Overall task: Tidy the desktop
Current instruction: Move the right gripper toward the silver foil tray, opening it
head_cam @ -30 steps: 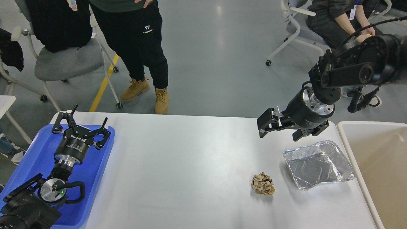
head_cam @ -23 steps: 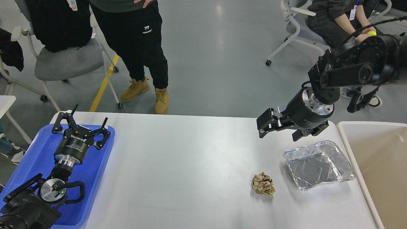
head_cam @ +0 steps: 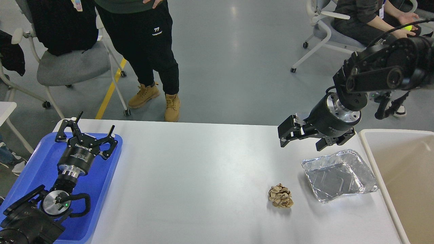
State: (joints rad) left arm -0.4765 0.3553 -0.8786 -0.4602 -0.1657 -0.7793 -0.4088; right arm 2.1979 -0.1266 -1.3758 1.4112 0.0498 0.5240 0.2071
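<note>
My gripper is to lift the foil tray [head_cam: 339, 177] by one side, and the tray will keep its open shape because crinkled sides [head_cam: 328, 160] stand up around the tray's flat bottom.
The white desktop [head_cam: 203, 169] fills the middle of the head view. A crumpled brown paper ball [head_cam: 280, 196] lies on its right half. A crinkled silver foil tray [head_cam: 339, 175] lies just right of the ball, near the table's right edge. My right gripper [head_cam: 301, 142] hangs open and empty above the table, just behind the foil tray's far-left corner, fingers pointing left and down. My left gripper [head_cam: 87, 131] is open and empty, held over the blue tray [head_cam: 37, 162] at the table's left end.
A beige bin with a cream rim [head_cam: 368, 149] stands against the table's right edge. A person in tan boots [head_cam: 159, 96] stands behind the table. Office chairs [head_cam: 67, 64] stand at the back left and back right, with a seated person at the far right.
</note>
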